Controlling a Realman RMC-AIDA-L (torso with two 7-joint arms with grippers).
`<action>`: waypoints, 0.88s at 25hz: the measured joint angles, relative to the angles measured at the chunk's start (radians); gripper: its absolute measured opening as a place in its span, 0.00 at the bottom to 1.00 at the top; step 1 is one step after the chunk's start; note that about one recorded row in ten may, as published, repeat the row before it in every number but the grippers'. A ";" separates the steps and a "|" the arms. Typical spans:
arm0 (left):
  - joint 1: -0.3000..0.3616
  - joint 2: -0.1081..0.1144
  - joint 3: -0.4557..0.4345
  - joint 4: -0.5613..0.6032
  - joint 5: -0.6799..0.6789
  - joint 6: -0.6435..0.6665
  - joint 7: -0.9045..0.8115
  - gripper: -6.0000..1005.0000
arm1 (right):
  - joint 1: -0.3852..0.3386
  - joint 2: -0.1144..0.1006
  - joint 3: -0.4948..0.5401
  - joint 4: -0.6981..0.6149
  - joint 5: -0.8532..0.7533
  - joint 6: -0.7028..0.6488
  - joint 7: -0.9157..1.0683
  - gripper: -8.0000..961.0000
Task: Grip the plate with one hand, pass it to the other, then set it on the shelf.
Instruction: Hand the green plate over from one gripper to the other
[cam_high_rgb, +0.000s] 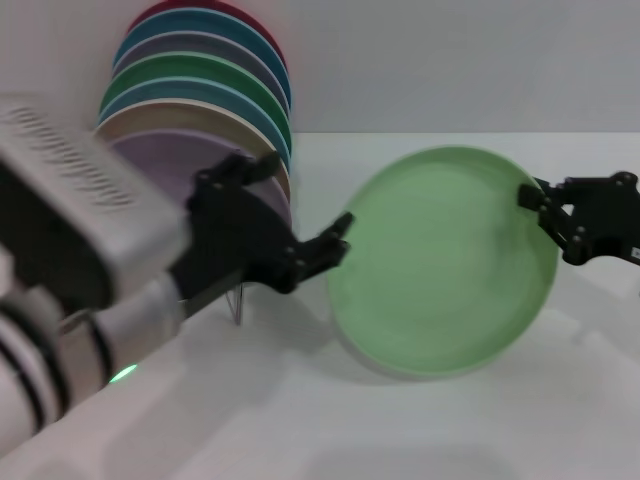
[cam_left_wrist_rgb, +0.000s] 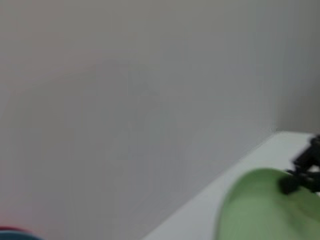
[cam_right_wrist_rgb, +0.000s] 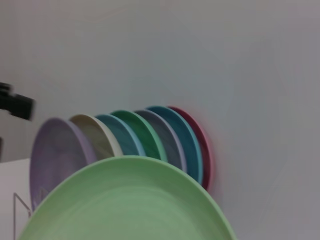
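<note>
The plate's rim (cam_high_rgb: 352, 208) reaches only the end of the left gripper's lower finger, so the robot's right gripper should move the plate closer before the left gripper closes on the plate's upper rim (cam_high_rgb: 385, 168).
The pale mint-green plate (cam_high_rgb: 445, 265) stands tilted on edge above the white table. My right gripper (cam_high_rgb: 541, 203), black, is shut on its right rim and holds it up. The left wrist view shows the plate (cam_left_wrist_rgb: 265, 210) with the right gripper (cam_left_wrist_rgb: 302, 172) on its rim. The plate fills the foreground of the right wrist view (cam_right_wrist_rgb: 125, 200). My left gripper (cam_high_rgb: 303, 205), on the bulky white-grey arm with the green light, is open. Its lower fingertip (cam_high_rgb: 338, 236) is right at the plate's left rim; I cannot tell if it touches. The shelf's thin frame (cam_high_rgb: 238, 305) shows below the left gripper.
A row of several coloured plates (cam_high_rgb: 200, 90) stands on edge in the rack at the back left, lavender in front and red at the back; the row also shows in the right wrist view (cam_right_wrist_rgb: 145, 135). A pale wall rises behind the table.
</note>
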 joint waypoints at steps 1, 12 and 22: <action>-0.013 -0.027 -0.009 -0.003 -0.002 -0.047 0.027 0.83 | 0.004 0.000 -0.009 0.000 0.011 0.000 -0.016 0.04; -0.110 -0.183 -0.092 0.093 -0.014 -0.221 0.201 0.83 | 0.037 -0.004 -0.037 0.008 0.024 0.014 -0.040 0.04; -0.111 -0.184 -0.139 0.096 -0.015 -0.222 0.200 0.83 | 0.026 -0.005 -0.039 0.011 0.017 0.053 -0.043 0.03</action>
